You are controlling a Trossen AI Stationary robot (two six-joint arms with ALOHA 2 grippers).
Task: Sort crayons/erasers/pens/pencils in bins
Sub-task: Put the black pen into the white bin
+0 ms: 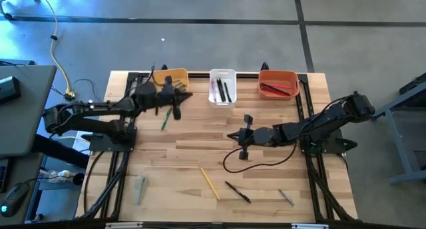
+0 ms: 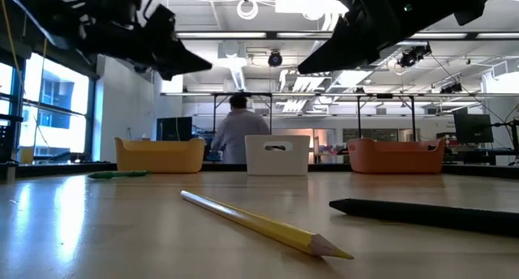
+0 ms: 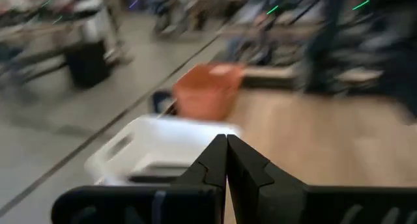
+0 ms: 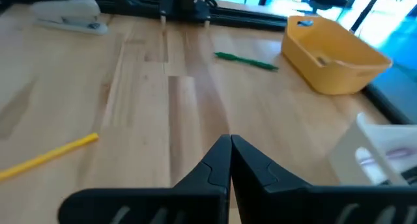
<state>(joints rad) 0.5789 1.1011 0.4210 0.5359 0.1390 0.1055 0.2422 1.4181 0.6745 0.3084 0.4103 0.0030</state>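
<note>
My empty right gripper should carry on toward the pen and open its shut fingers until they are on both sides of the pen's body (image 1: 239,194), because the black pen (image 1: 233,188) lies clear of the yellow pencil.
My left gripper (image 1: 188,94) (image 3: 226,160) hangs shut above the table, between the yellow-orange bin (image 1: 172,78) and the white bin (image 1: 222,88), with nothing visible between its fingers. My right gripper (image 1: 231,136) (image 4: 229,154) is shut too, raised over the table's middle, and holds nothing. A green pen (image 1: 164,119) (image 4: 246,60) lies flat near the yellow-orange bin. The yellow pencil (image 1: 210,184) (image 2: 259,222) and a black pen (image 1: 237,192) (image 2: 430,214) lie near the table's near edge. The white bin holds pens; the red-orange bin (image 1: 277,82) holds red pencils.
A grey stapler-like object (image 1: 139,189) and a small grey stick (image 1: 286,197) lie near the near edge. A black cable (image 1: 247,165) loops through the air from the right arm to its gripper. The three bins line the far edge. A person (image 2: 239,135) stands beyond the table.
</note>
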